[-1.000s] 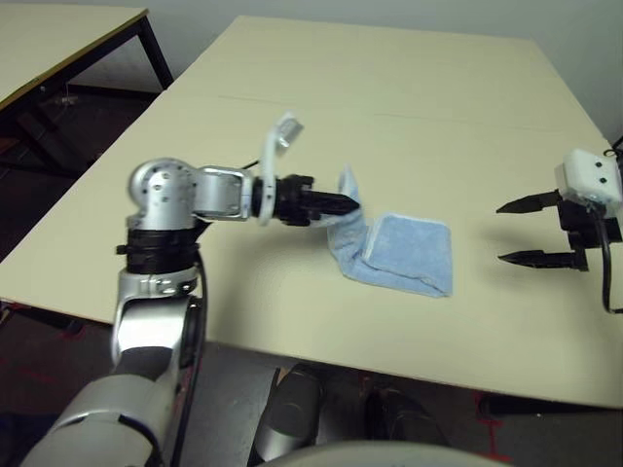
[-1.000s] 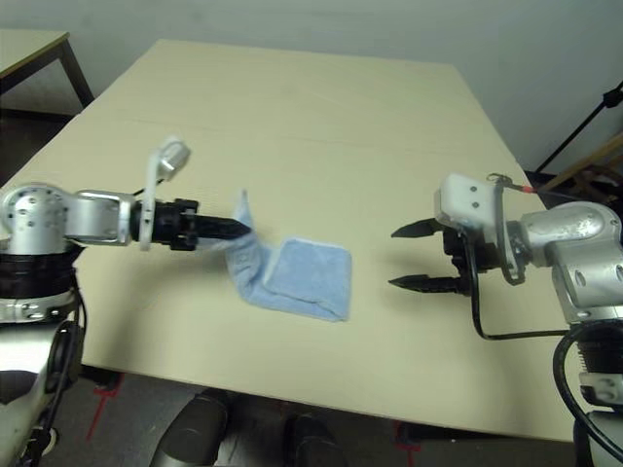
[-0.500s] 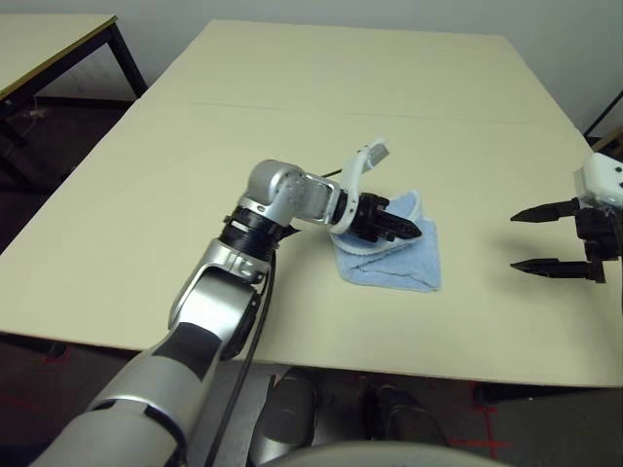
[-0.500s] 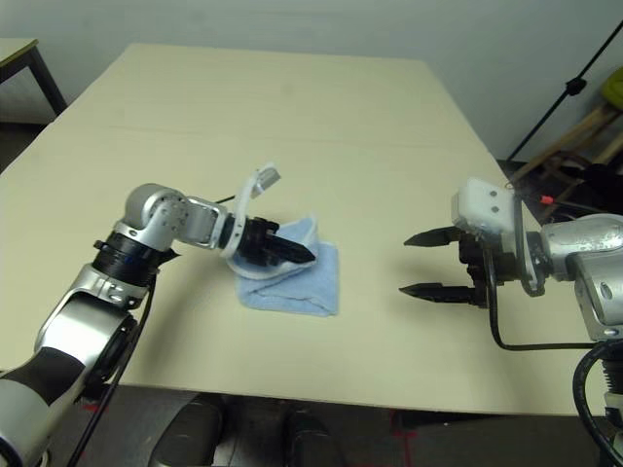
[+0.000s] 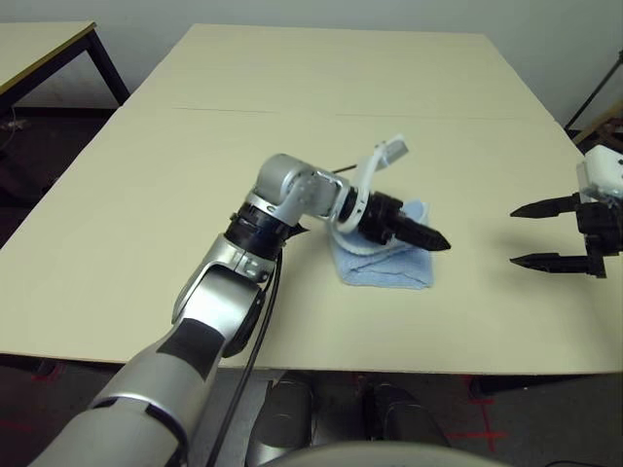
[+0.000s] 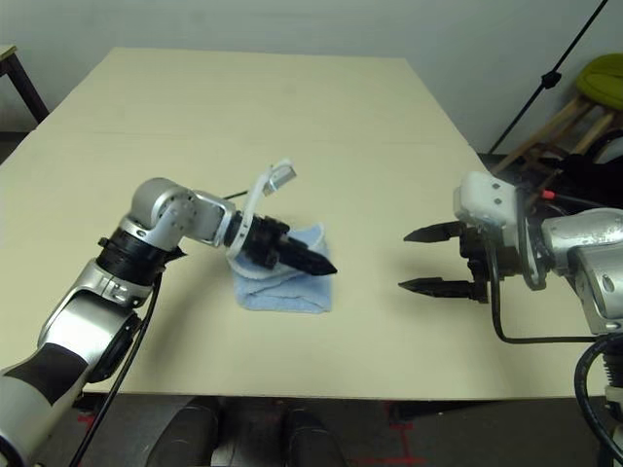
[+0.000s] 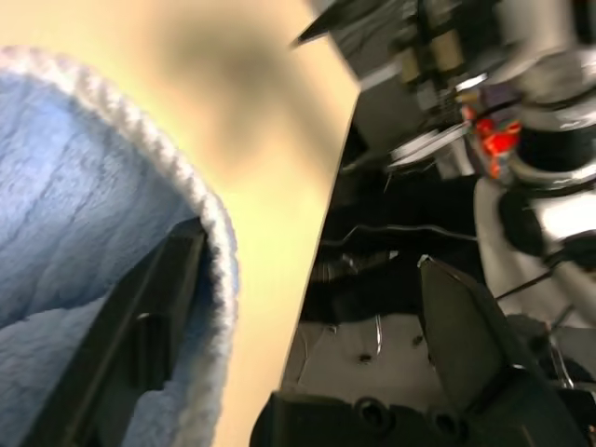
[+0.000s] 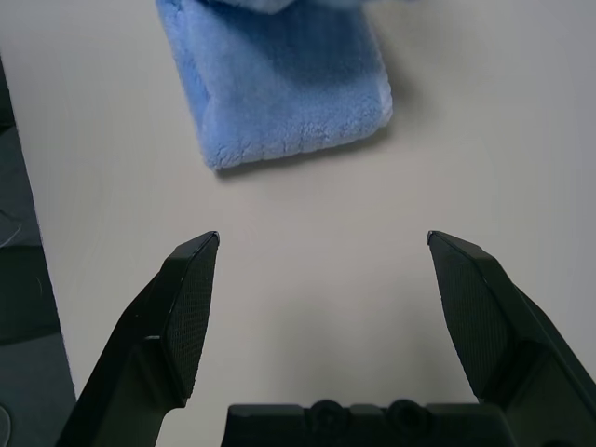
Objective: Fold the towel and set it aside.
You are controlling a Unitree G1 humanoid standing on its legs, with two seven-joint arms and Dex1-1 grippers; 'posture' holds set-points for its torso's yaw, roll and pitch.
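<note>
The towel's white edge lies flat under my left gripper's wrist while the gripper's open fingers reach across, so I should move back and pinch that edge first.
The towel is a small light-blue terry cloth with white edging, lying folded into a thick pad near the middle of the table. My left gripper reaches low across its top, pointing toward the right side. In the left wrist view its fingers stand wide apart, one resting along the towel's white edge, with nothing between them. My right gripper hovers open over bare table to the right of the towel, well apart from it.
A second table stands at the far left across a gap. A stand pole and a green stool are beyond the table's right edge. The table's front edge runs close below the towel.
The left gripper has opened and let go of the towel's lifted flap, which now lies flat on the folded pad. Its tips have moved well further right. The right gripper has held still.
</note>
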